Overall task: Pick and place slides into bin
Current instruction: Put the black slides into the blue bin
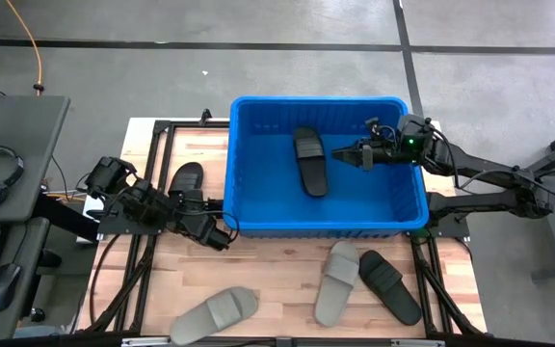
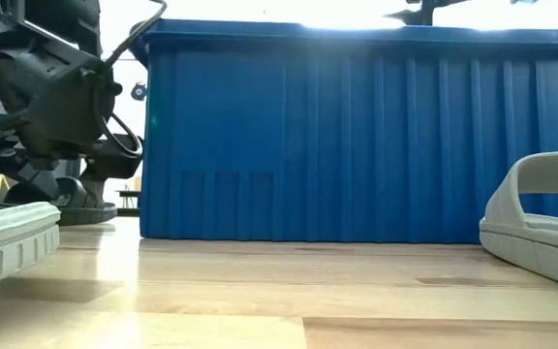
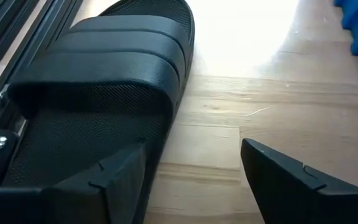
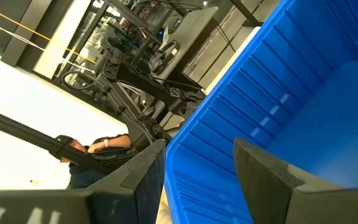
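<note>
My left gripper needs to move its fingers forward to the strap's side [image 3: 174, 81] before it closes, because they are at the black slide's footbed edge [image 3: 164, 138], well behind the slide's strap.
The blue bin [image 1: 326, 217] stands at the table's middle, and one black slide [image 1: 309, 161] lies flat on its floor. A second black slide [image 3: 104, 81] [image 1: 187, 177] lies on its sole on the table left of the bin. My left gripper [image 3: 191, 180] is open low over that slide's heel end. One finger [image 3: 120, 183] is over the footbed and the other [image 3: 291, 186] over bare wood. My right gripper [image 1: 340, 154] hovers open over the bin's inside, beside the slide there, with nothing between its fingers [image 4: 197, 180]. My left gripper has one finger [image 3: 120, 183] over the black slide's footbed [image 3: 73, 143], behind the strap, slanting down at it. I cannot tell whether it touches. The slide lies flat on the table.
Two grey slides [image 1: 215, 313] [image 1: 337, 280] and a black slide [image 1: 390, 286] lie on the near part of the table. The black frame rail [image 3: 17, 31] runs along the table's left edge. A person [image 4: 95, 149] shows in the room beyond.
</note>
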Controlling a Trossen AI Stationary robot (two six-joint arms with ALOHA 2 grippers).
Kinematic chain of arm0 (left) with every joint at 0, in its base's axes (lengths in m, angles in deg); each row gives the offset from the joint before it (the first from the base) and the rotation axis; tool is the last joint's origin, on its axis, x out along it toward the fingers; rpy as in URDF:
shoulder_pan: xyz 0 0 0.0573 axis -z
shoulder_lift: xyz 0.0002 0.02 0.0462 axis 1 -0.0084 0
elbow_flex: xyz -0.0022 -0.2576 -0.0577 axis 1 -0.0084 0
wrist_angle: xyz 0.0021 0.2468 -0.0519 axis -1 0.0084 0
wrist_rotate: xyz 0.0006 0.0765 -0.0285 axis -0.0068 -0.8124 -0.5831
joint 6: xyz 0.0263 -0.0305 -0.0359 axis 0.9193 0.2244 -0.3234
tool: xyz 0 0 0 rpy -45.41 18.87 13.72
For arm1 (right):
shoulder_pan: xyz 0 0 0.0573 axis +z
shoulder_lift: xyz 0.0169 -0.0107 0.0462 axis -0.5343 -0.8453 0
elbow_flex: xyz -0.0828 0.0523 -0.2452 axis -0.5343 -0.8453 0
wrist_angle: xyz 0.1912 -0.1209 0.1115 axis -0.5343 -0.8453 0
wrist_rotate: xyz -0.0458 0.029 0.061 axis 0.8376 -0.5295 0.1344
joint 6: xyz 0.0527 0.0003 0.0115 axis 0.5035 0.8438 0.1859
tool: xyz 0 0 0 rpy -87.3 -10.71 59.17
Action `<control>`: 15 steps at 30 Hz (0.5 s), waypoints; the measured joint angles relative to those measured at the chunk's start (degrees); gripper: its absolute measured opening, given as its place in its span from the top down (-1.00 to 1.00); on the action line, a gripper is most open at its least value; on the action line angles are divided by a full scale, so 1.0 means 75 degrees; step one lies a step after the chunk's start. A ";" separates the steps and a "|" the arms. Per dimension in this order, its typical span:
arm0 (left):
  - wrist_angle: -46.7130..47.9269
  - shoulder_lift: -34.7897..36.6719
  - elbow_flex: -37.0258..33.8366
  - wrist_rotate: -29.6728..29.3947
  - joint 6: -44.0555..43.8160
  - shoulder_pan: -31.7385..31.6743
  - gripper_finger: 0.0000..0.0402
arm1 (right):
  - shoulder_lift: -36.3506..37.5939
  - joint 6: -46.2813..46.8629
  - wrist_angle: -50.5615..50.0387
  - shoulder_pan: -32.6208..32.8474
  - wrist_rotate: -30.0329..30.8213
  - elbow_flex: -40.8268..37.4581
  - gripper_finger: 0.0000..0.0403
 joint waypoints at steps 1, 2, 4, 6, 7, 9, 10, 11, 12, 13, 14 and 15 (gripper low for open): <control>0.0001 0.0000 0.0000 -0.0003 0.0000 0.0000 -0.27 | 0.0000 0.0000 0.0000 0.0000 0.0000 0.0000 0.11; -0.0002 0.0000 0.0000 -0.0014 0.0000 0.0014 -0.27 | 0.0000 0.0004 0.0000 0.0000 0.0002 0.0000 0.11; -0.0002 0.0000 0.0000 -0.0029 0.0000 0.0017 -0.26 | 0.0000 0.0009 -0.0003 -0.0003 0.0003 0.0000 0.11; -0.0002 0.0000 0.0000 -0.0039 -0.0003 0.0015 -0.24 | 0.0000 0.0017 -0.0006 -0.0003 0.0003 0.0000 0.11; -0.0002 0.0000 0.0000 -0.0048 0.0000 0.0015 -0.23 | 0.0000 0.0017 -0.0006 -0.0003 0.0003 0.0000 0.11; 0.0001 0.0000 0.0000 -0.0049 0.0000 0.0015 -0.21 | 0.0000 0.0017 -0.0006 -0.0003 0.0004 0.0000 0.11; -0.0002 0.0000 -0.0001 -0.0048 0.0000 0.0015 -0.20 | 0.0000 0.0017 -0.0006 -0.0003 0.0004 0.0000 0.11; -0.0002 0.0000 -0.0001 -0.0049 -0.0003 0.0015 -0.20 | 0.0000 0.0017 -0.0006 -0.0003 0.0004 0.0000 0.11; -0.0002 0.0000 -0.0003 -0.0049 -0.0001 0.0015 -0.19 | 0.0000 0.0017 -0.0009 -0.0003 0.0003 0.0000 0.11; -0.0002 0.0000 -0.0003 -0.0049 -0.0003 0.0015 -0.18 | 0.0000 0.0017 -0.0009 -0.0003 0.0003 0.0000 0.11; -0.0007 0.0000 -0.0003 -0.0049 -0.0004 0.0015 -0.18 | 0.0000 0.0017 -0.0009 -0.0003 0.0003 0.0000 0.11; -0.0007 0.0000 -0.0003 -0.0049 -0.0027 0.0015 -0.18 | 0.0000 0.0017 -0.0009 -0.0003 0.0004 0.0000 0.11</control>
